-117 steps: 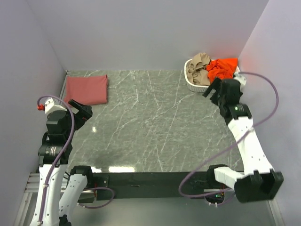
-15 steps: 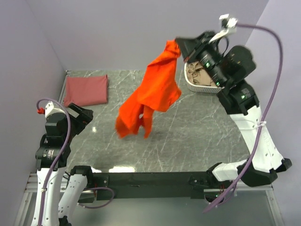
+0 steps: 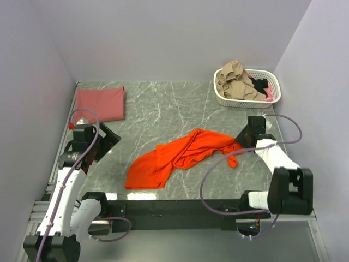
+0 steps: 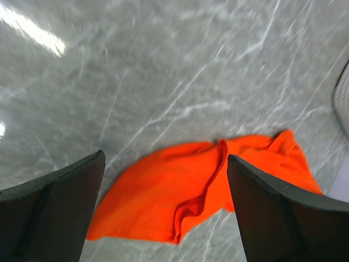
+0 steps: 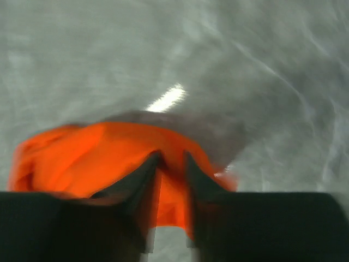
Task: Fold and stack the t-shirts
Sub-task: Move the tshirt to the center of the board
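The orange-red t-shirt is bunched up into a long piece (image 3: pixel 197 146). My right gripper should open, grab the t-shirt's end (image 3: pixel 233 154) again, and lift it together with my left gripper.
The bright orange-red t-shirt (image 3: pixel 180 155) lies crumpled and stretched across the middle of the table. My right gripper (image 3: pixel 243 143) is low at the shirt's right end and opening to let go of it (image 5: pixel 92 158); the right wrist view, where the gripper (image 5: pixel 172 158) appears, is blurred. My left gripper (image 3: pixel 109 139) is open and empty, above the table left of the shirt. The shirt's near-left part (image 4: pixel 180 191) shows between the gripper's (image 4: pixel 166 158) wide jaws in the left wrist view. The dusty brick-red t-shirt (image 3: pixel 100 103) lies folded to a rectangle at the back left.
A white slotted basket (image 3: pixel 275 98) stands at the back right, holding tan cloth (image 3: pixel 233 82) plus pink and black pieces. Grey walls close in on the left, back and right. Bare marble table (image 3: pixel 163 109) lies between the folded shirt and the basket.
The right arm took the orange-red shirt out of the basket, held it high, then came down low; the shirt now lies on the table. The left arm has reached forward toward it.
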You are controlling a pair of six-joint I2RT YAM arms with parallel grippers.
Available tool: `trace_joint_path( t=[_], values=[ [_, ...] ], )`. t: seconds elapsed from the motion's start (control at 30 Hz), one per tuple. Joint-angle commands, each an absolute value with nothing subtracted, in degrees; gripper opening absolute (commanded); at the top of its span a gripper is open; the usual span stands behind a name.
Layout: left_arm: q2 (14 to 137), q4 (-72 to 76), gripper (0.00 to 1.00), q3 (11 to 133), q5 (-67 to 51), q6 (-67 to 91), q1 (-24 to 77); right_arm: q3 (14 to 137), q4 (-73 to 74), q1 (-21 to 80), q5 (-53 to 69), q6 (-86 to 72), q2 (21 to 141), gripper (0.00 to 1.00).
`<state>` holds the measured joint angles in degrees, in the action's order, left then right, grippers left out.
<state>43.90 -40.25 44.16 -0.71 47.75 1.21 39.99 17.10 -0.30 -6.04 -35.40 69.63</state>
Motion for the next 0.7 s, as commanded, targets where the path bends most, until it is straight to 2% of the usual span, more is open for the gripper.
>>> trace_joint_path(
  t=[0.0, 0.03, 0.07, 0.33, 0.6, 0.67],
  values=[
    [45.08, -34.64, 0.99, 40.70, -8.69, 48.07, 1.40, 41.92, 18.19, -2.46, -1.94, -36.40, 73.73, 0.53],
    [45.35, -33.85, 0.99, 38.87, -9.14, 48.42, 2.54, 42.79, 18.11, -2.46, -0.45, -35.78, 74.61, 0.85],
    [45.53, -33.23, 0.99, 37.98, -8.88, 49.38, 3.59, 43.06, 18.45, -2.46, -0.18, -35.77, 75.32, 0.87],
    [53.34, -29.37, 0.99, 40.07, -0.53, 52.91, 22.30, 43.07, 23.37, -2.20, -7.29, -36.83, 65.49, 0.91],
    [74.66, -18.99, 0.99, 48.59, -1.32, 50.19, 30.23, 38.33, 26.55, -2.02, -5.19, -36.83, 51.60, 0.92],
    [78.47, -19.07, 0.95, 52.81, -0.45, 48.88, 31.99, 36.22, 25.84, -2.02, -2.47, -36.56, 49.58, 0.92]
  ],
)
